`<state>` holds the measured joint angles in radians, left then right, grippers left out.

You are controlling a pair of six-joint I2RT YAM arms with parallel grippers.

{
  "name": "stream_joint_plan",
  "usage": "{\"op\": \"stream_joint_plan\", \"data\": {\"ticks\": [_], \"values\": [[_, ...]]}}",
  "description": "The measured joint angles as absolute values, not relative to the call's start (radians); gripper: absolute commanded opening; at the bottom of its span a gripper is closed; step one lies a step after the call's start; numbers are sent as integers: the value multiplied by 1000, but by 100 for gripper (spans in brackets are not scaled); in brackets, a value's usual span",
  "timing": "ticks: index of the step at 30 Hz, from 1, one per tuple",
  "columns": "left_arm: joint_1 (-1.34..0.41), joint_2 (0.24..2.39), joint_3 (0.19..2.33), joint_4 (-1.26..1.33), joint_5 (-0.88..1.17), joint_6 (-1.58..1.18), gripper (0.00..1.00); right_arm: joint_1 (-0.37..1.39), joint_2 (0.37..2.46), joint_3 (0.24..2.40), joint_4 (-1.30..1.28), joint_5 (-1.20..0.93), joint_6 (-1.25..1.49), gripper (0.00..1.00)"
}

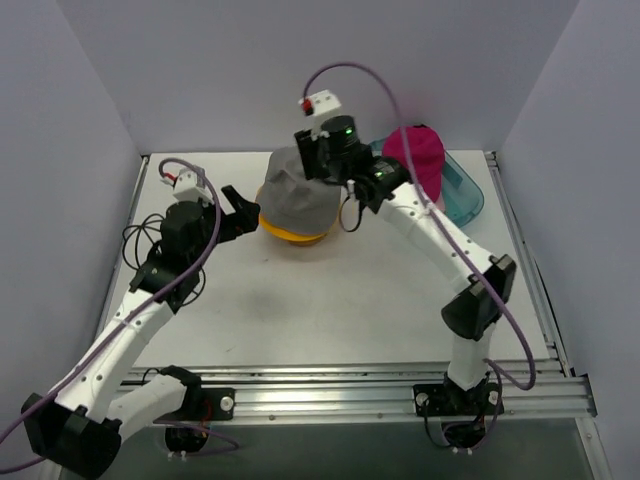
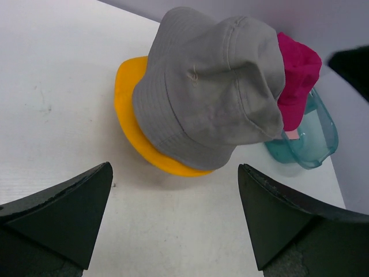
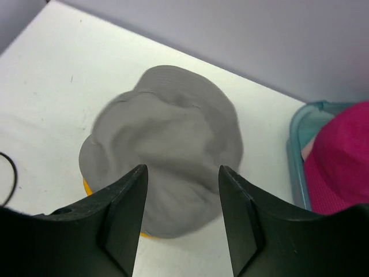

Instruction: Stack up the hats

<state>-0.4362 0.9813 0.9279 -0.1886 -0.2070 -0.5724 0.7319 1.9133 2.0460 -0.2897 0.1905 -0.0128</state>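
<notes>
The mustard yellow hat's brim (image 1: 288, 235) sticks out from under the grey bucket hat beside my left gripper, so my left gripper should adjust the grey bucket hat's brim (image 1: 270, 212) there.
The grey bucket hat (image 1: 297, 193) sits on top of the mustard yellow hat (image 1: 292, 233) at the back middle of the table; both show in the left wrist view (image 2: 213, 92) (image 2: 130, 109). The magenta cap (image 1: 420, 153) rests in a teal tray (image 1: 465, 195) to the right, with a sliver of pale pink (image 2: 291, 134) under it. My left gripper (image 1: 238, 208) is open and empty, just left of the stacked hats. My right gripper (image 1: 308, 160) is open and empty above the grey hat (image 3: 167, 144), not touching it.
The teal tray (image 2: 314, 144) stands at the back right beside the hats. Grey walls close in the table at the back and sides. A black cable loop (image 3: 7, 179) lies left of the hats. White tabletop (image 1: 330, 300) lies in front of the hats.
</notes>
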Motion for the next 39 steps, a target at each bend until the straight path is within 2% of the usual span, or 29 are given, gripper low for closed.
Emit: {"op": "stream_joint_plan", "data": {"ticks": [1, 2, 7, 14, 28, 35, 39], "values": [[-410, 1014, 955, -191, -169, -578, 100, 695, 1852, 1986, -273, 161, 28, 49], [-387, 1047, 979, -188, -138, -584, 95, 661, 1804, 1941, -258, 141, 60, 49], [-314, 1184, 1056, -185, 10, -591, 93, 440, 1563, 1653, -102, 31, 216, 49], [-284, 1296, 1083, -163, 95, -591, 90, 313, 1530, 1406, 43, -163, 340, 47], [-265, 1526, 1055, 79, 223, -567, 87, 271, 1718, 1378, 229, -332, 456, 45], [-246, 1549, 1035, 118, 187, -572, 89, 261, 1772, 1376, 262, -350, 470, 45], [-240, 1567, 1025, 174, 204, -572, 84, 260, 1786, 1376, 304, -361, 475, 45]]}}
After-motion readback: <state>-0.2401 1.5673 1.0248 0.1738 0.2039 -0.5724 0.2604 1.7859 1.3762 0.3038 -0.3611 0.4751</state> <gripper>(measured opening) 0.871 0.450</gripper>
